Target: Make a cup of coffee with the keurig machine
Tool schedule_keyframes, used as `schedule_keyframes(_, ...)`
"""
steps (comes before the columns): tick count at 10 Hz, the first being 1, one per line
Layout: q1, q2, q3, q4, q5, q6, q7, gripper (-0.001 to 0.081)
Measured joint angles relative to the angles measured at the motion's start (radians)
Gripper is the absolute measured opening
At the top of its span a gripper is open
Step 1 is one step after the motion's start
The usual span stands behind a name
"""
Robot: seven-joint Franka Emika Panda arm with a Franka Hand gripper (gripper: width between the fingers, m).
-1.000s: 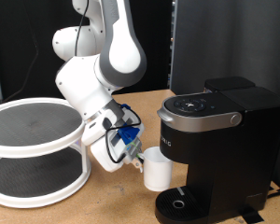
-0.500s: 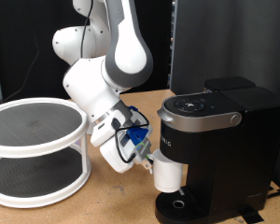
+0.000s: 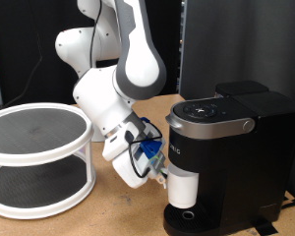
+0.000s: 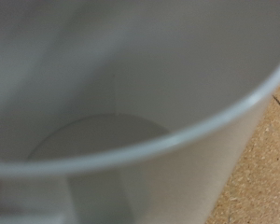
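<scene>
The white cup is hanging upright above the round drip tray, so my gripper should continue to move it down until its bottom sits there, and then let go.
The white cup stands upright under the brew head of the black keurig machine, just above its round drip tray. My gripper reaches in from the exterior view's left and is shut on the cup's side. The machine's silver-grey lid handle is down. In the wrist view the cup fills almost the whole picture; I look into its pale empty inside past the rim. My fingers do not show in that view.
A white two-tier round rack with dark mesh shelves stands at the exterior view's left. The wooden table shows in front. A grey panel rises behind the machine. The white arm fills the space between rack and machine.
The arm has carried the cup toward the exterior view's right, from beside the machine to under its brew head above the drip tray.
</scene>
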Motion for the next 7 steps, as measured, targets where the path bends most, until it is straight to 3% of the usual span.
schedule_keyframes(7,0.000,0.123,0.028,0.046,0.153,0.017,-0.153,0.0070)
